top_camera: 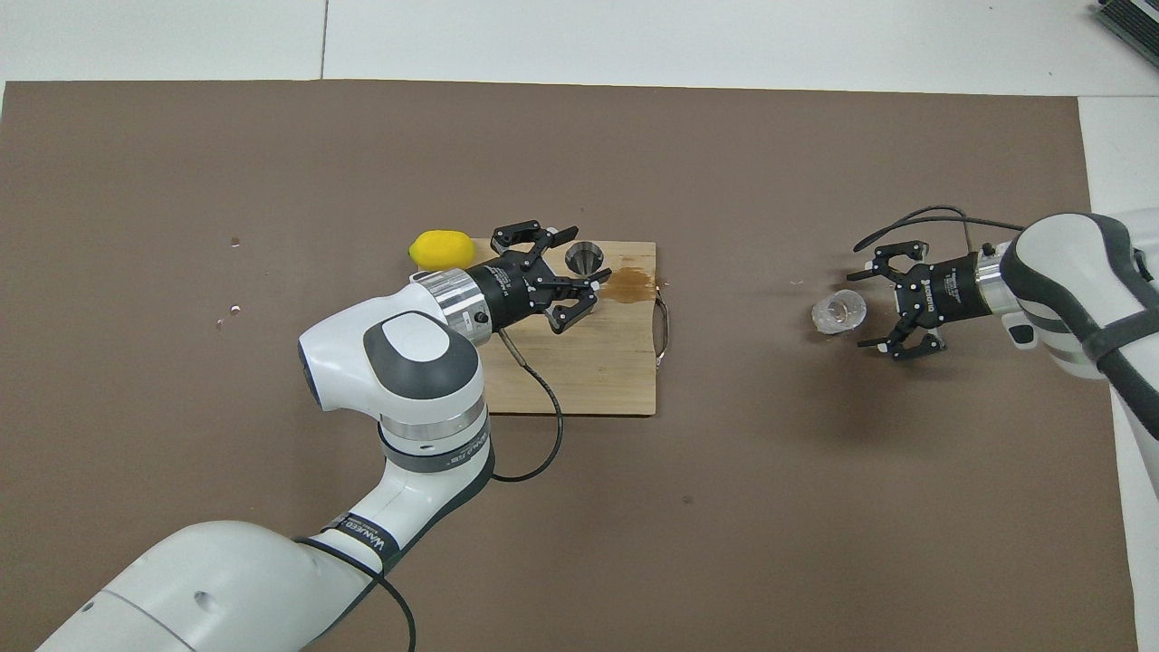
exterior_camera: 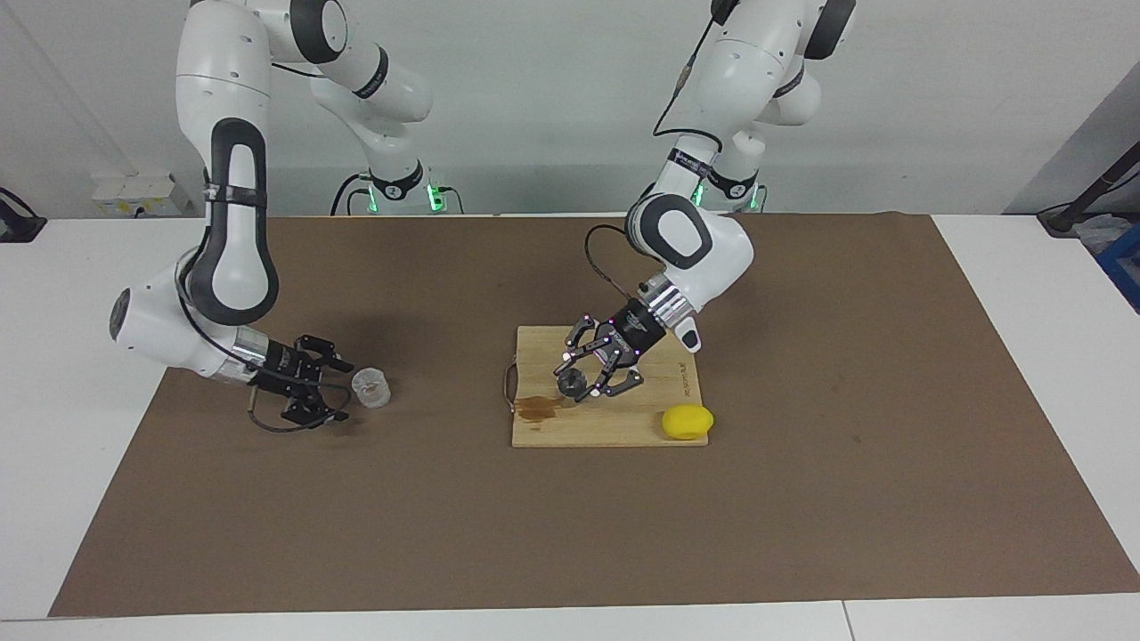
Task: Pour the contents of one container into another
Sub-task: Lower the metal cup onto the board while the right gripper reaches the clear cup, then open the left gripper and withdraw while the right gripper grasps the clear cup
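Small droplets (top_camera: 796,282) are on the brown mat near the clear cup (top_camera: 838,311). I should expect more of them to be hidden around its base when I lift the cup.
The clear cup (exterior_camera: 371,389) stands upright on the brown mat toward the right arm's end of the table; it also shows in the overhead view (top_camera: 838,311). My right gripper (exterior_camera: 343,392) is low and open beside the cup, its fingertips just short of it (top_camera: 860,310). The steel jigger (exterior_camera: 570,383) is held in my left gripper over the wooden cutting board (exterior_camera: 614,425), seen from above (top_camera: 584,257). My left gripper (exterior_camera: 583,377) is open with the jigger between its spread fingers (top_camera: 579,268); I cannot tell whether they touch it.
A brown liquid stain (exterior_camera: 537,408) lies on the board (top_camera: 598,362) beside the jigger. A yellow lemon-like lump (exterior_camera: 687,421) sits at the board's corner toward the left arm's end. A brown mat (exterior_camera: 802,499) covers the table.
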